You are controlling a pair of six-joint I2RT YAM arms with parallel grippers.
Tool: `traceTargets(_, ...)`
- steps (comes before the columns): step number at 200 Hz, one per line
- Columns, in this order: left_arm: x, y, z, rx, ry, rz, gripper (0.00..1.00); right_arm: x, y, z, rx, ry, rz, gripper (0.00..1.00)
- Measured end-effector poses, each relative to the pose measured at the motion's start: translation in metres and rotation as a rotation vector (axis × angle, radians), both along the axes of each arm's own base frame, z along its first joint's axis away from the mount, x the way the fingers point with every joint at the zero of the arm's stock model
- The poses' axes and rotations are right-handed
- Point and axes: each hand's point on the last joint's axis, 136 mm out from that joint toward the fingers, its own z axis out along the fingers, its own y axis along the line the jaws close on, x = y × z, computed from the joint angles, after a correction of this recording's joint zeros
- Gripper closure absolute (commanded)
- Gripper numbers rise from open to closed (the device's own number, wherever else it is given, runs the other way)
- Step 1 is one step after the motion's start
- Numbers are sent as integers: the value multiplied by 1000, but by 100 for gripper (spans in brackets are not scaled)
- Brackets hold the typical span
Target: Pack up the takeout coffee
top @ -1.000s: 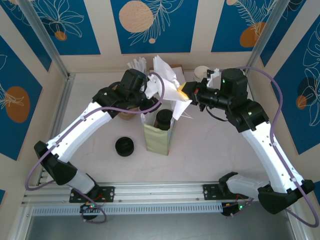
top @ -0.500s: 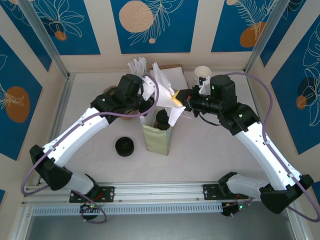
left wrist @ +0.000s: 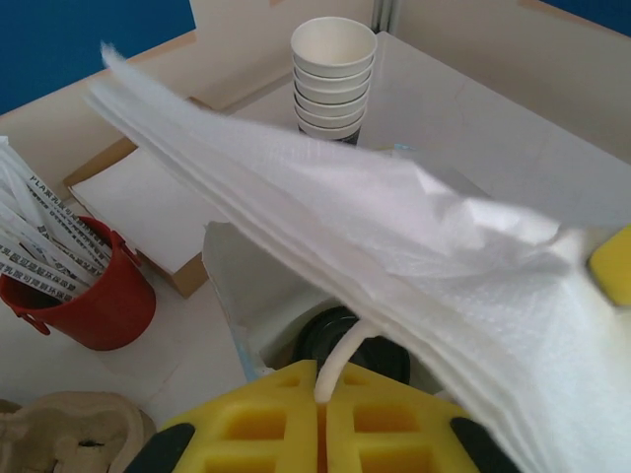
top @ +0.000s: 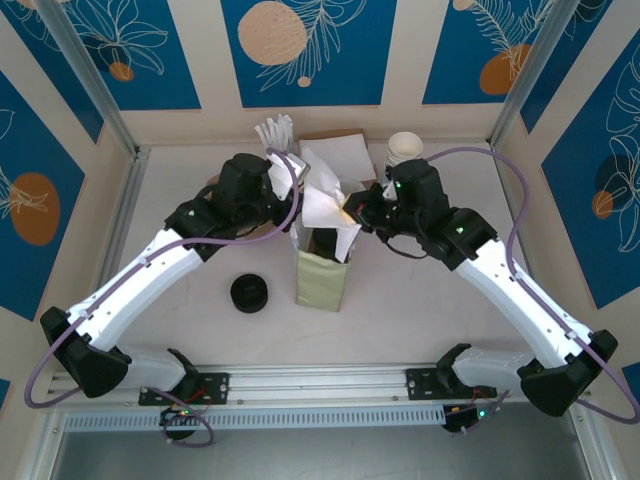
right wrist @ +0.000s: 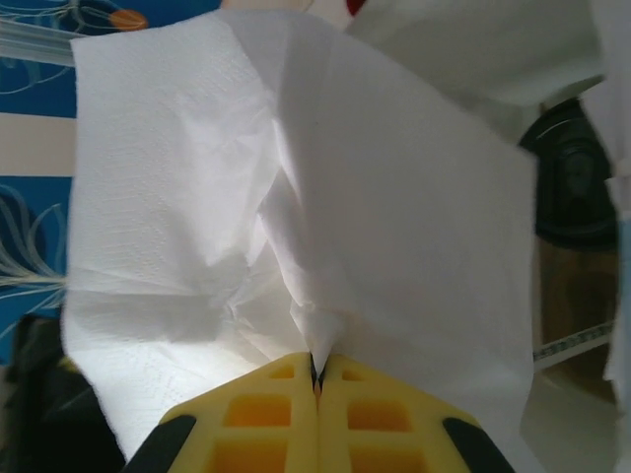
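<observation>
My right gripper should keep lowering the napkins while the paper bag's opening is wide under them, and let go of them inside, over the coffee's lid.
An olive-green paper bag stands upright mid-table. The takeout coffee sits inside it, its black lid showing in the white-lined mouth and at the edge of the right wrist view. My left gripper is at the bag's left rim, shut on the bag's thin white handle. My right gripper is shut on a bunch of white napkins, held right over the bag's mouth and hiding most of the lid from above.
An all-black round lid lies left of the bag. Behind it are a stack of white paper cups, a cardboard tray of napkins, a red pot of sachets and a brown cup carrier.
The right gripper has carried the napkins left and down to the bag's mouth. The left gripper has shut on the bag's handle and shifted slightly left.
</observation>
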Motion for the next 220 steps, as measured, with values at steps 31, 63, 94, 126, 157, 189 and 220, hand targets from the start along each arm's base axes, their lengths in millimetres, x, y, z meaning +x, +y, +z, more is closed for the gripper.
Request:
traceTargets(31, -1, 2, -5, 5, 9, 4, 93, -3, 0, -22, -134, 1, -2, 100)
traceTargets(63, -2, 2, -5, 2, 11, 7, 94, -1, 1, -40, -250, 4, 1, 100)
traceTargets(94, -3, 4, -3, -6, 9, 12, 95, 5, 7, -50, -392, 0, 15, 100)
traceTargets(126, -3, 4, -2, -12, 11, 16, 96, 9, 13, -53, -526, -28, 27, 100)
traceTargets(157, -3, 4, -2, -12, 11, 16, 97, 9, 10, -65, -635, -38, 29, 100)
traceTargets(189, -3, 4, -2, -11, 11, 16, 97, 11, 1, -69, -694, -44, 13, 100)
traceTargets(220, -3, 4, -2, -11, 11, 16, 97, 13, -1, -71, -720, -52, 13, 100)
